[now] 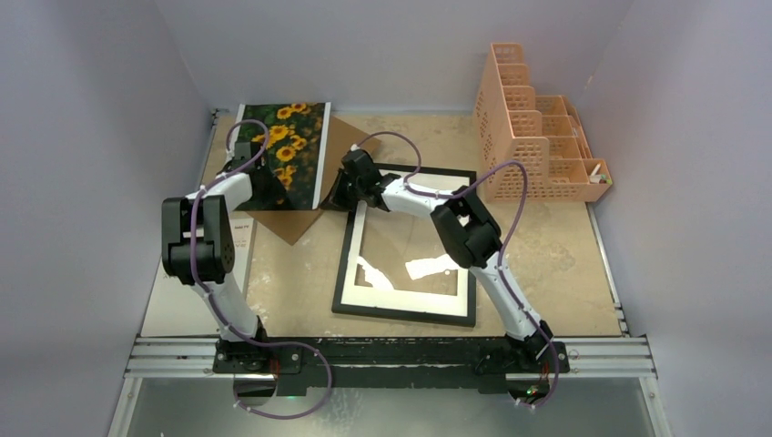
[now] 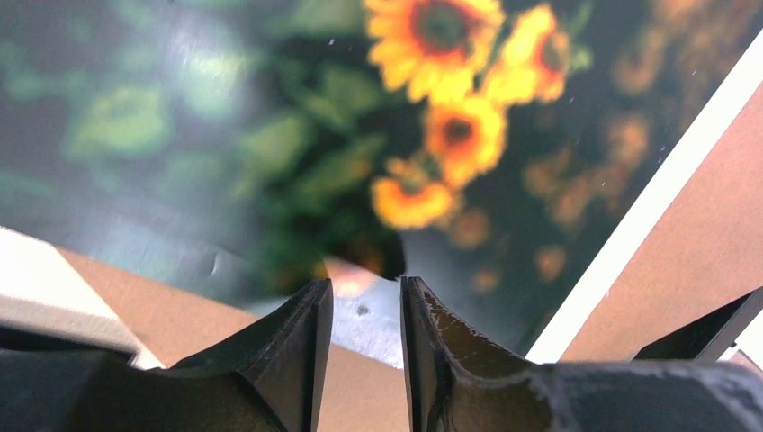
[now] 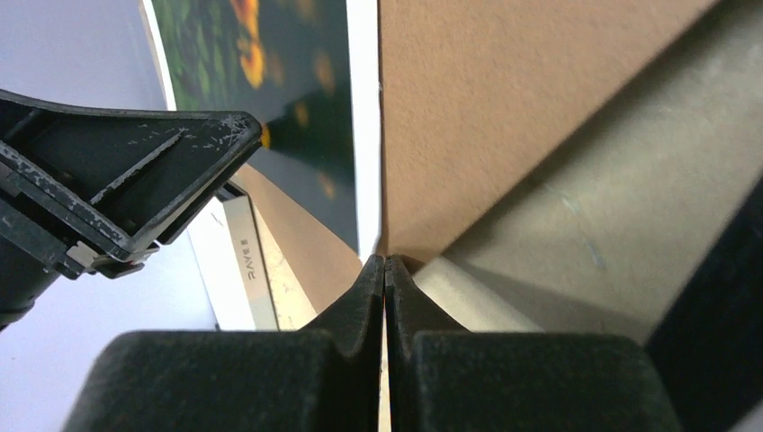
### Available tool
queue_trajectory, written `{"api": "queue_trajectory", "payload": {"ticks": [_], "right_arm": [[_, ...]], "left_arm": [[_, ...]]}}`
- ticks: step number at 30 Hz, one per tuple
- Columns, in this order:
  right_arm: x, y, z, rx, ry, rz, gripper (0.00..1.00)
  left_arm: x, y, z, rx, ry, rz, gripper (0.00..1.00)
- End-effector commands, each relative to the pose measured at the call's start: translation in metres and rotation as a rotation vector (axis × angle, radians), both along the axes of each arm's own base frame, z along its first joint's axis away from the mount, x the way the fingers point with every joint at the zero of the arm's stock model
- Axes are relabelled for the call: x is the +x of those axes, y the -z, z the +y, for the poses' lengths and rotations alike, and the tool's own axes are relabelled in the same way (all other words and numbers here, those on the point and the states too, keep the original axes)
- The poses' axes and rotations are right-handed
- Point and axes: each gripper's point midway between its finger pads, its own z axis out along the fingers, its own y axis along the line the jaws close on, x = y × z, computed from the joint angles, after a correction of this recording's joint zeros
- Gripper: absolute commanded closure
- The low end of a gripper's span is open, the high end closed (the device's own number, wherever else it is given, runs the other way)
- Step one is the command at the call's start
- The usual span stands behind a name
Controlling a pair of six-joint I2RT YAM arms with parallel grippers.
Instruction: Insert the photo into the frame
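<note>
Next, I pull the photo's near corner toward the frame with my right gripper, while my left gripper is at the photo's near edge.
The photo, sunflowers with a white border, lies at the back left on a brown backing board. The black frame lies flat at the table's middle. My left gripper stands over the photo's left part. In the left wrist view, this gripper is open, and the photo and board show through the gap. My right gripper is at the photo's near right corner. In the right wrist view it is shut, and the photo's white border runs into the seam between the tips.
A peach mesh organizer stands at the back right. A flat white box lies along the left edge. Grey walls close in the left, back and right. The left arm's black body shows close beside the right gripper.
</note>
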Motion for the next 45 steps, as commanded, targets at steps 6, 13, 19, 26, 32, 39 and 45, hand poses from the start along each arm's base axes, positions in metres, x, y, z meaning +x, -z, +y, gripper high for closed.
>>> {"api": "queue_trajectory", "payload": {"ticks": [6, 13, 19, 26, 32, 39, 45], "right_arm": [[-0.016, -0.051, -0.036, -0.067, -0.007, -0.105, 1.00], [-0.008, -0.057, -0.008, 0.023, -0.097, -0.138, 0.80], [-0.008, -0.051, 0.008, 0.090, -0.107, -0.085, 0.68], [-0.004, -0.033, 0.020, 0.104, -0.115, -0.034, 0.73], [-0.003, -0.014, 0.019, 0.081, -0.113, -0.006, 0.73], [-0.001, 0.009, 0.014, 0.026, -0.084, 0.040, 0.72], [-0.003, 0.031, 0.007, -0.044, -0.071, 0.086, 0.97]], "left_arm": [[-0.018, -0.021, -0.003, 0.008, 0.037, 0.016, 0.59], [-0.011, -0.027, 0.000, 0.026, 0.047, -0.010, 0.58], [-0.007, -0.031, 0.003, 0.042, 0.046, -0.013, 0.58], [-0.006, -0.029, 0.003, 0.044, 0.050, -0.005, 0.58], [-0.006, -0.028, 0.003, 0.046, 0.052, -0.004, 0.58], [-0.008, -0.023, 0.003, 0.045, 0.054, 0.009, 0.58], [-0.007, -0.026, 0.003, 0.045, 0.053, 0.001, 0.58]]}}
